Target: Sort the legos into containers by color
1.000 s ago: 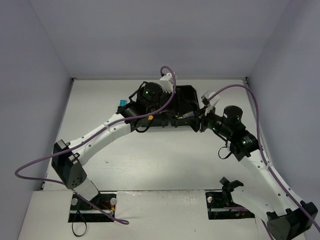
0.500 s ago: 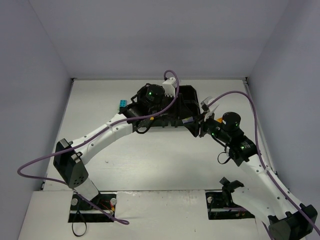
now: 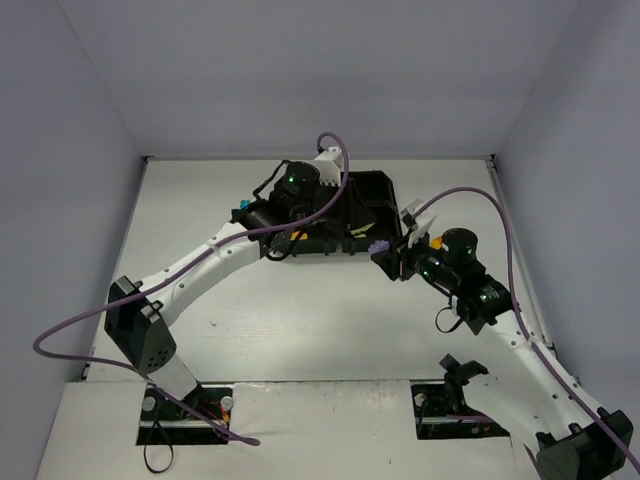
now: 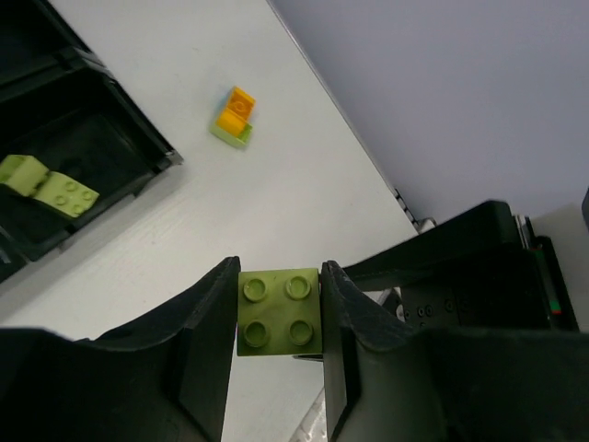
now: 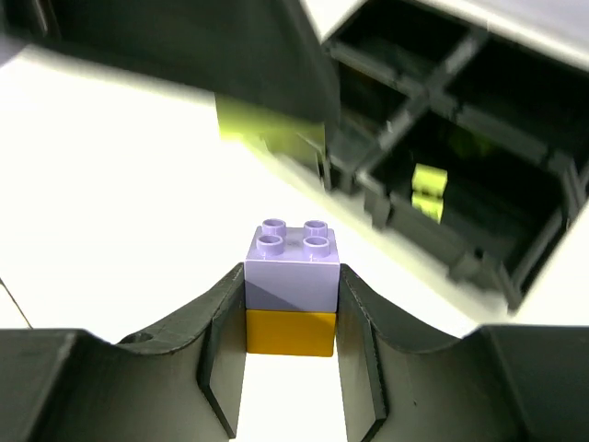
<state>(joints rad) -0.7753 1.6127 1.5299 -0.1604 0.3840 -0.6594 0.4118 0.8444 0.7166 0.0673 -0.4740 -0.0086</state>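
Observation:
My left gripper is holding the lime brick, which is free of other colours. My left gripper keeps going to the open compartment of lime bricks and lets go of the brick there.
My left gripper is shut on a lime green two-by-two brick and holds it above the table. In the top view its fingers are over the right half of the black tray. My right gripper is shut on a purple brick stacked on an orange brick. In the top view the right gripper holds the purple brick just in front of the tray. Lime bricks lie in one tray compartment.
An orange brick stacked on a green one lies on the white table beyond the tray. A cyan brick lies left of the tray. Grey walls close in the table on three sides.
My right gripper has moved slightly nearer, away from the tray's front, so the purple brick now shows from above. My left wrist has turned and shifted slightly over the tray's right half.

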